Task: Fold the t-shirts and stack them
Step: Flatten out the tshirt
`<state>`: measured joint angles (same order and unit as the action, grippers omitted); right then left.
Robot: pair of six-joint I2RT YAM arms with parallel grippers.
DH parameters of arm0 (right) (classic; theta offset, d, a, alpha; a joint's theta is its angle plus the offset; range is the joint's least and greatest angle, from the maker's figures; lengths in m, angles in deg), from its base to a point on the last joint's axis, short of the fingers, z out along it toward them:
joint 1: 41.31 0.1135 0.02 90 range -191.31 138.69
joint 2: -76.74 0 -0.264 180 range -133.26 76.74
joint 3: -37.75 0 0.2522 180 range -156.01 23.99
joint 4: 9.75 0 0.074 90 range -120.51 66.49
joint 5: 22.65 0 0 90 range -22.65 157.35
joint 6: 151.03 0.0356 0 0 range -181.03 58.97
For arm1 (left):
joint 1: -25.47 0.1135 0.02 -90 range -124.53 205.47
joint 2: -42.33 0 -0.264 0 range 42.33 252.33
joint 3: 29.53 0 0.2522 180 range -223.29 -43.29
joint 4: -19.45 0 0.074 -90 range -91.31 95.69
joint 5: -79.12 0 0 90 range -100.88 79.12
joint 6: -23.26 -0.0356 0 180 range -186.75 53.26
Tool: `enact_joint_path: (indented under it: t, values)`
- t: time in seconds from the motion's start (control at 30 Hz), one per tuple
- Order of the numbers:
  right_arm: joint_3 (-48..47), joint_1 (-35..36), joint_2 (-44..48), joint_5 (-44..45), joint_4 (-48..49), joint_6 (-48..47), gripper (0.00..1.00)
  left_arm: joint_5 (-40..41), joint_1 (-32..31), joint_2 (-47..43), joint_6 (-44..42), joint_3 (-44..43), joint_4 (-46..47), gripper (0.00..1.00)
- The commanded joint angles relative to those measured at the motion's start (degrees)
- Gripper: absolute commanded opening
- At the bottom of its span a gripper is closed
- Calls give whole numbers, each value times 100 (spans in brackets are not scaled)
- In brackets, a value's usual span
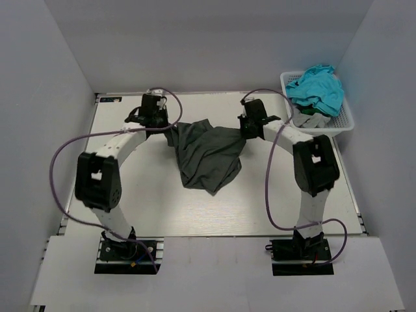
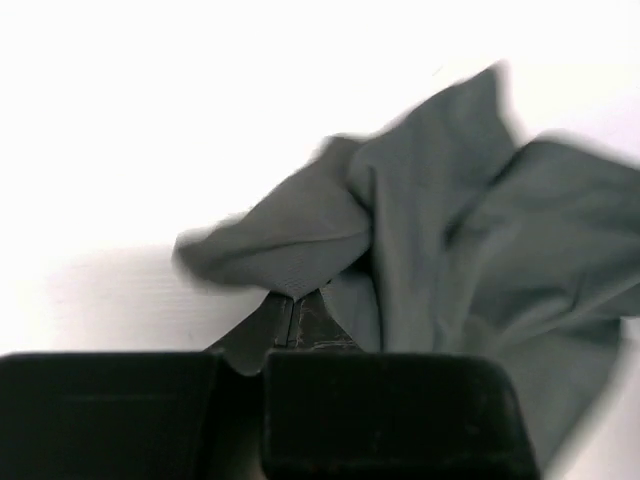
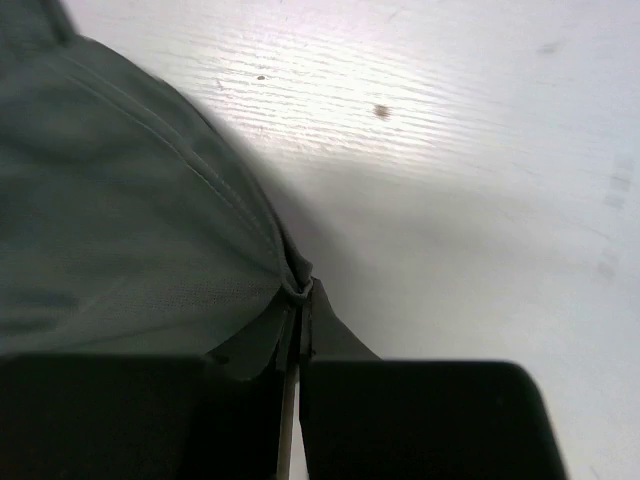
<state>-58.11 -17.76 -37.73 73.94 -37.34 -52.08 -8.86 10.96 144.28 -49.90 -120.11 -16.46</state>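
The dark charcoal-grey t-shirt bunches [image 1: 186, 132] next to my left gripper, so next I pull both grippers apart to stretch its far edge [image 1: 218, 128] tight before laying it down.
A dark charcoal-grey t-shirt [image 1: 209, 155] hangs crumpled between my two grippers over the far middle of the table. My left gripper [image 1: 166, 125] is shut on its left edge; in the left wrist view the cloth [image 2: 470, 250] bunches out from the closed left gripper [image 2: 291, 305]. My right gripper [image 1: 247, 130] is shut on its right edge; the right wrist view shows the shirt's hem [image 3: 130, 230] pinched in the right gripper [image 3: 302, 292]. A turquoise t-shirt [image 1: 317, 88] and a light grey one [image 1: 311, 119] lie in the basket.
A white lattice basket [image 1: 341, 123] stands at the far right corner of the table [image 1: 195, 208]. White walls enclose the table on three sides. Purple cables loop beside both arms.
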Motion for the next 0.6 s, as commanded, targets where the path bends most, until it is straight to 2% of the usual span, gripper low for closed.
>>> enact_joint_path:
  t: [0.0, 0.07, 0.1, 0.13, 0.27, 0.37, 0.57]
  values:
    - [300, -8, 1790, 378, 705, 28, 0, 264, -26, -1611, 126, 306, 71, 0]
    - [520, 0, 2182, 422, 829, -77, 0, 264, -26, -2220, 275, 526, 71, 0]
    - [555, -8, 2749, 500, 846, -78, 0, 316, -26, -2528, 276, 684, -16, 0]
    - [642, -17, 2894, 545, 872, -104, 0, 525, -26, -3149, 398, 773, -69, 0]
    - [679, -9, 3886, 949, 777, -227, 0, 948, -26, -4574, 530, 1099, -192, 0]
    - [670, -9, 4484, 1344, 741, -385, 0, 1115, -26, -5358, 661, 1099, -447, 0]
    - [320, -26, 5444, 2249, 776, -832, 0, 1731, 79, -6257, 1136, 747, -992, 0]
